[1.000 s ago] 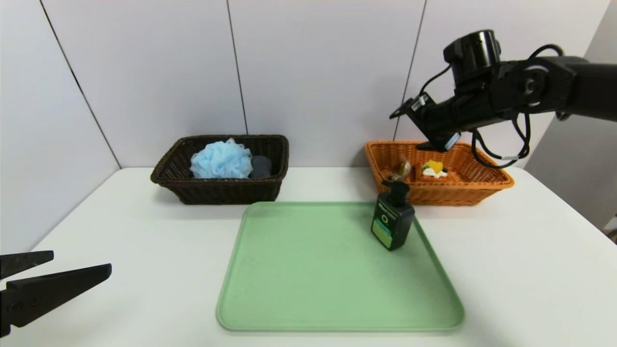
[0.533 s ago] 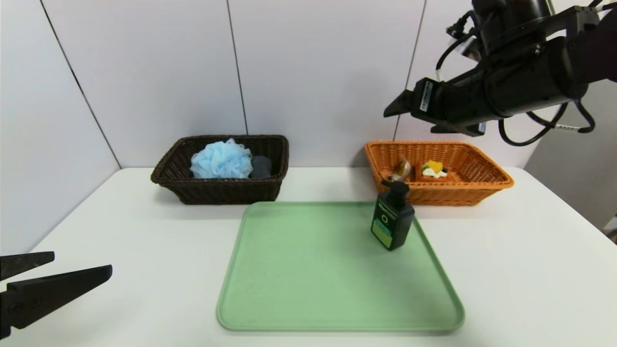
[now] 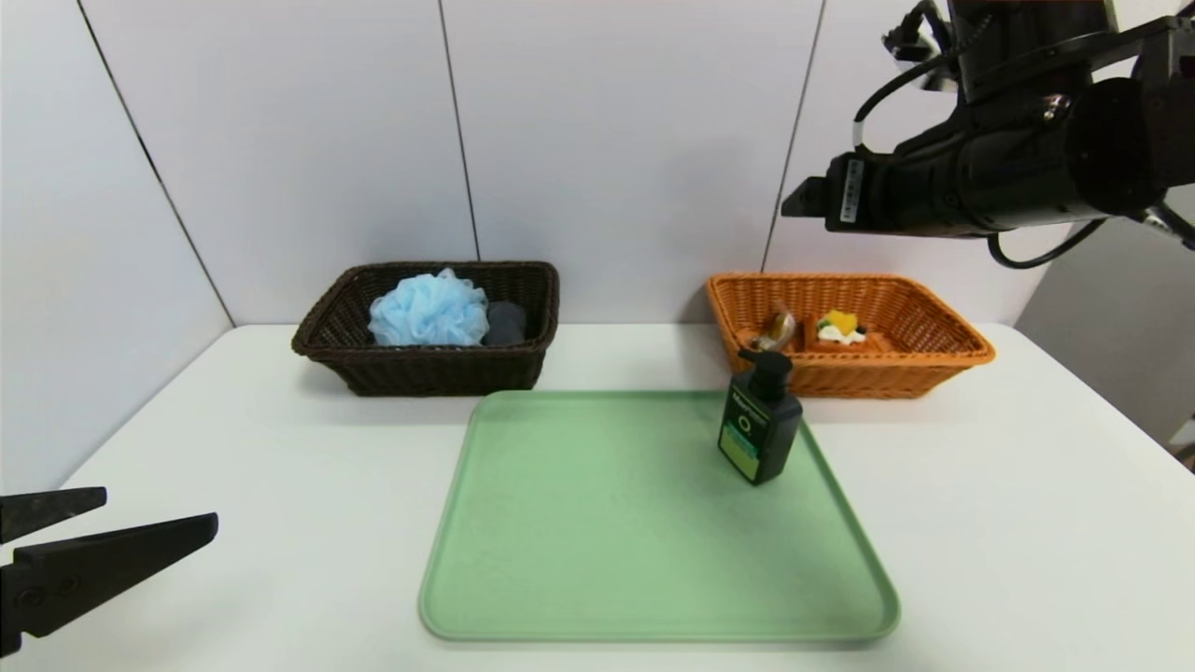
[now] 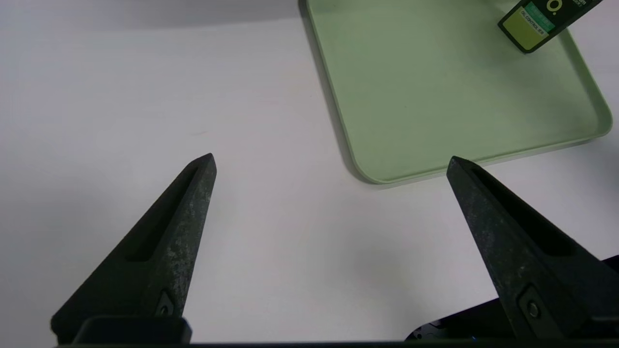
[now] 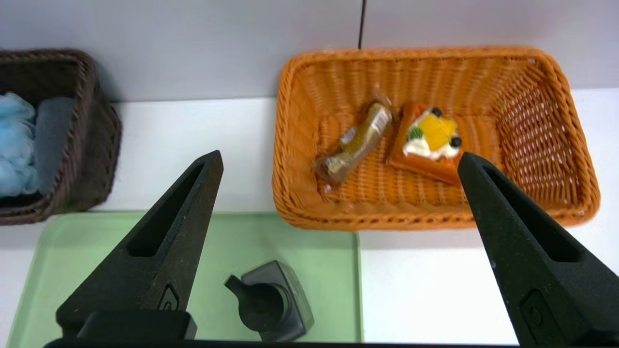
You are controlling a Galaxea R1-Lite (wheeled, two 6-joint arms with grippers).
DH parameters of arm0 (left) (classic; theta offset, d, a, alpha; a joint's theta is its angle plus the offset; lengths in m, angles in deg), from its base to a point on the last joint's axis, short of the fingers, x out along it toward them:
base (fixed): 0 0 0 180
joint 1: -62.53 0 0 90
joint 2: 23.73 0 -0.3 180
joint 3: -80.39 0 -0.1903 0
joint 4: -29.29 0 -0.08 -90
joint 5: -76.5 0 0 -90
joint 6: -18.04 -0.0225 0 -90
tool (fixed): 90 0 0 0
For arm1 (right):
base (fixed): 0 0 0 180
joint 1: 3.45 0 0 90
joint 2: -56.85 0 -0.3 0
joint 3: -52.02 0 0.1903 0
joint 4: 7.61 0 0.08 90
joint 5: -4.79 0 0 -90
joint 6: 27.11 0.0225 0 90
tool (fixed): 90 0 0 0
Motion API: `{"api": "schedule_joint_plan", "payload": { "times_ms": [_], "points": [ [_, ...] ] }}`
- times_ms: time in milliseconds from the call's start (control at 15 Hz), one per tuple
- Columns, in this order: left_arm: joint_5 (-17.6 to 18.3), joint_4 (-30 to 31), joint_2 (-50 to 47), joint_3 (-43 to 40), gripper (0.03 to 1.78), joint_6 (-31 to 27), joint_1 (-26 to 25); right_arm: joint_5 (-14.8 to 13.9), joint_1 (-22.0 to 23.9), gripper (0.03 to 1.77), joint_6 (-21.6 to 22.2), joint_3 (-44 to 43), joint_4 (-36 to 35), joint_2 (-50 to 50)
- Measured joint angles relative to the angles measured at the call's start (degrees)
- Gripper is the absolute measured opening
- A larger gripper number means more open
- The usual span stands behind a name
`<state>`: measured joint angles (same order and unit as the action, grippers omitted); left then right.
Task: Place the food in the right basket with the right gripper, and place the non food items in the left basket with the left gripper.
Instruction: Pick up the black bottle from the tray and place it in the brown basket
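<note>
The pump bottle (image 3: 763, 414) is next to the orange basket, far away from my left gripper. My right gripper should come in low and grab the bottle by its body (image 3: 761, 435).
The waffle (image 3: 840, 329) (image 5: 428, 142) and the wrapped bar (image 3: 777, 329) (image 5: 355, 145) lie side by side in the orange right basket (image 3: 868, 373) (image 5: 425, 220). High above that basket my right gripper (image 5: 341, 155) stands open and holds nothing; the head view shows it too, with a finger in sight (image 3: 971, 177). The blue bath puff (image 3: 429, 310) and grey towel (image 3: 505, 323) sit in the dark brown left basket (image 3: 429, 369). The black pump bottle (image 3: 761, 425) (image 5: 273, 302) stands upright on the tray's far right. My left gripper (image 3: 159, 509) (image 4: 331, 161) is open and empty, well above the table's near left.
A light green tray (image 3: 653, 579) (image 4: 435, 96) lies in the middle of the white table (image 3: 980, 523), between the two baskets and nearer to me. White wall panels close off the back, right behind the baskets.
My right arm has lifted up and back from just over the orange basket, and its jaws have spread a little wider. The left gripper has not moved.
</note>
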<state>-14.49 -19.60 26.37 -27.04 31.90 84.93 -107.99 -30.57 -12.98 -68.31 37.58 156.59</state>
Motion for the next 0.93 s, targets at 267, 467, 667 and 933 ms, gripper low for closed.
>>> {"api": "schedule_joint_plan", "payload": {
  "times_ms": [267, 467, 667, 933],
  "points": [
    [0.1, 0.4, 0.0, 0.0, 1.69, 0.0, 0.0, -0.4, 0.0, 1.69, -0.5, 6.1, -18.1, 0.4],
    [0.1, 0.8, 0.0, 0.0, 1.69, 0.0, 0.0, -1.0, -0.1, 1.69, -0.8, 10.3, -32.5, 1.4],
    [0.2, 0.8, 0.1, 0.0, 1.69, -0.1, 0.0, 1.3, -0.4, 1.69, -2.2, 12.1, -37.3, 0.7],
    [0.2, 0.7, -0.1, 0.1, 1.69, -0.1, 0.0, 6.9, -1.0, 1.69, -3.4, 17.2, -32.2, -3.7]
  ]
}}
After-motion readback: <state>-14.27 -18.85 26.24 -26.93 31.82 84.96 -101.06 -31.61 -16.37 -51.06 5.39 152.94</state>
